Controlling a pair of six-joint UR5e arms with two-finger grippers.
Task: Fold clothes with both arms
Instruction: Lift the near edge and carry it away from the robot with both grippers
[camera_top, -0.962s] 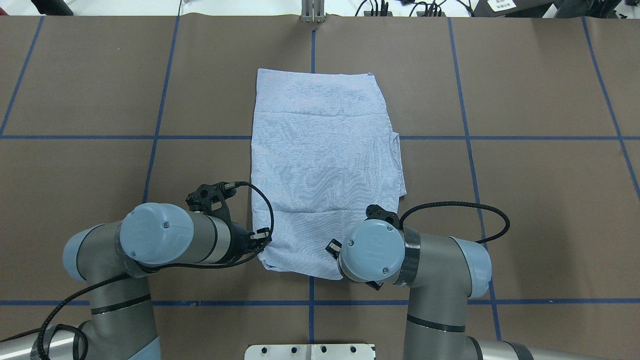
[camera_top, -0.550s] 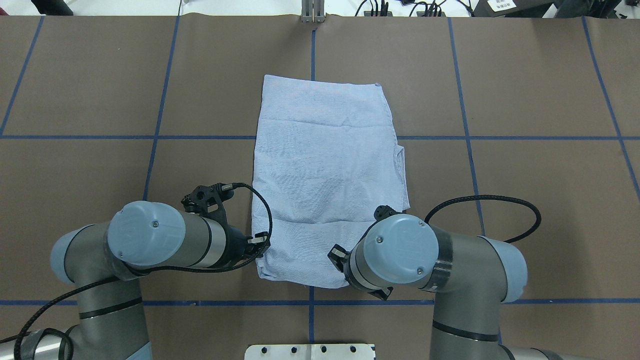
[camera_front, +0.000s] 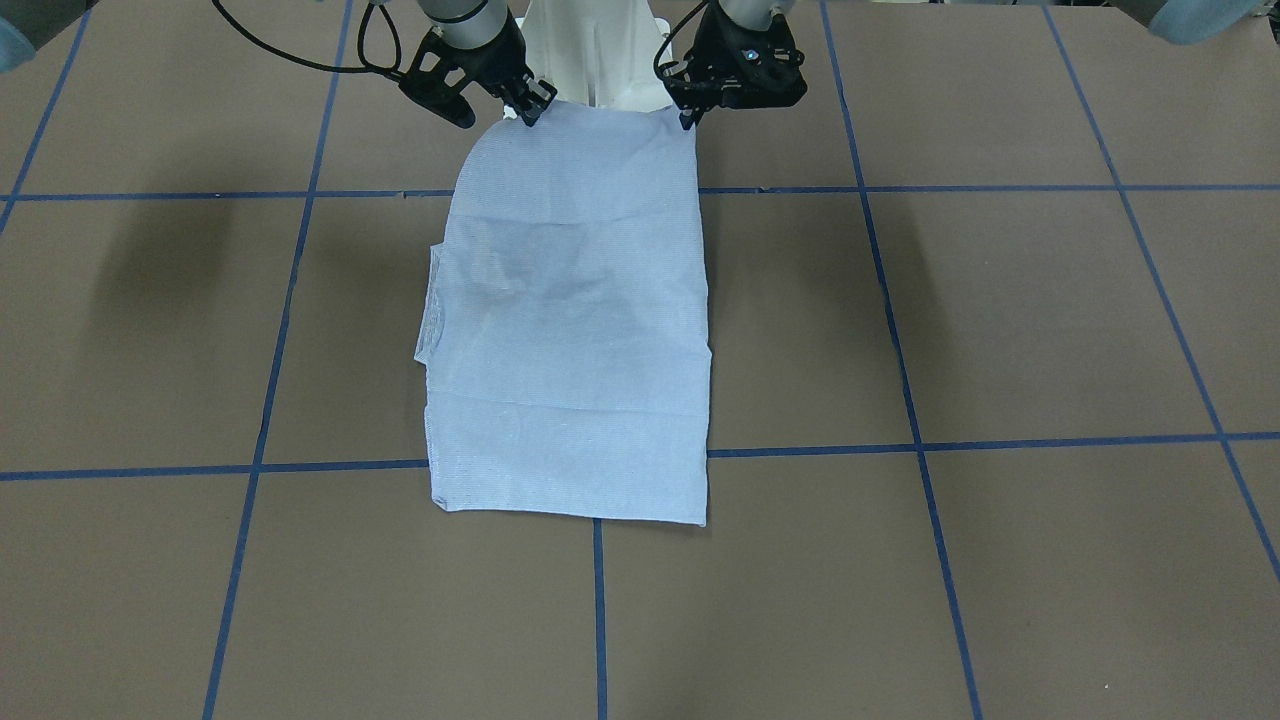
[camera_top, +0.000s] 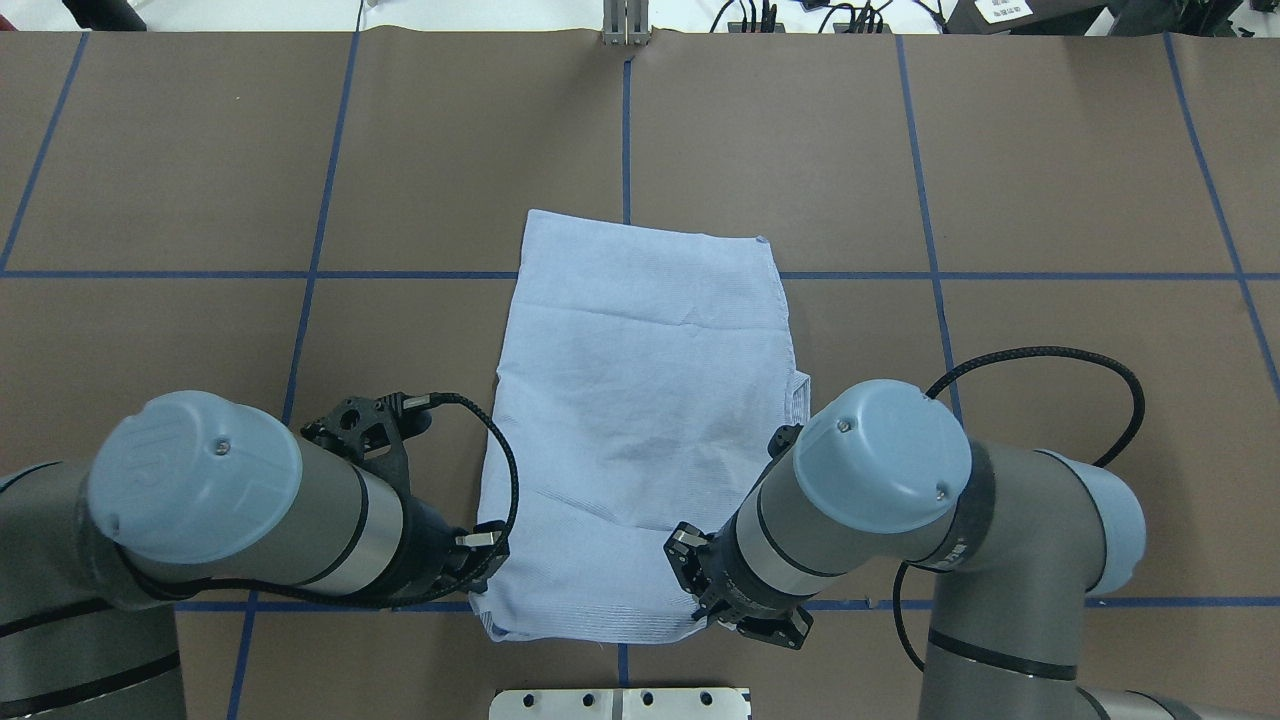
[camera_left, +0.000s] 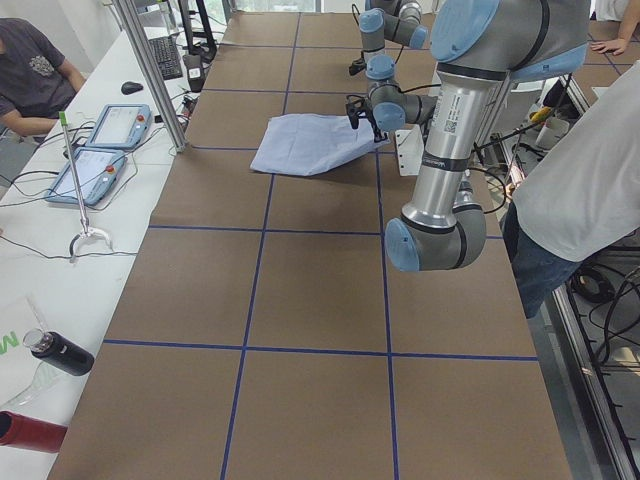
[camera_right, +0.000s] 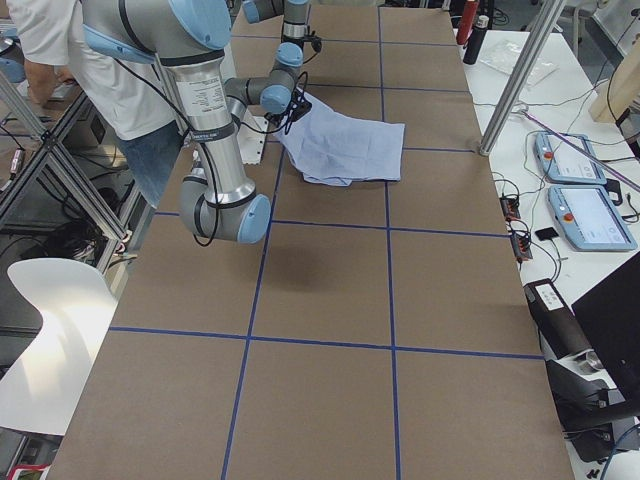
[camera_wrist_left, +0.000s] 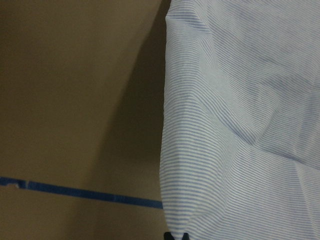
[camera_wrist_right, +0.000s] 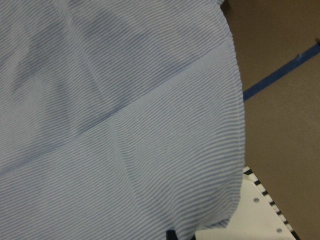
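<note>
The shirt's lifted near end (camera_front: 609, 120) reaches the white pedestal plate. My left gripper and my right gripper should carry it forward over the flat far end (camera_front: 570, 466).
The light blue striped shirt (camera_top: 640, 400) lies folded into a long rectangle on the brown table, with its far end flat and its near end lifted. My left gripper (camera_top: 484, 572) is shut on the near left corner and also shows in the front-facing view (camera_front: 688, 118). My right gripper (camera_top: 700, 598) is shut on the near right corner and also shows there (camera_front: 528, 112). The left wrist view shows the shirt (camera_wrist_left: 240, 125) hanging from the fingertips above the table. In the right wrist view the striped shirt (camera_wrist_right: 125, 125) fills most of the frame.
The white pedestal plate (camera_top: 620, 702) sits just behind the shirt's near edge. Blue tape lines (camera_top: 935, 275) grid the table. A person (camera_left: 575, 180) stands beside the robot, and another sits at a side bench holding teach pendants (camera_left: 120, 125) and bottles (camera_left: 60, 352).
Both arms have drawn back toward the robot's base, dragging the shirt along. Its far edge slid nearer by a small part of a grid square. The near corners stay gripped.
</note>
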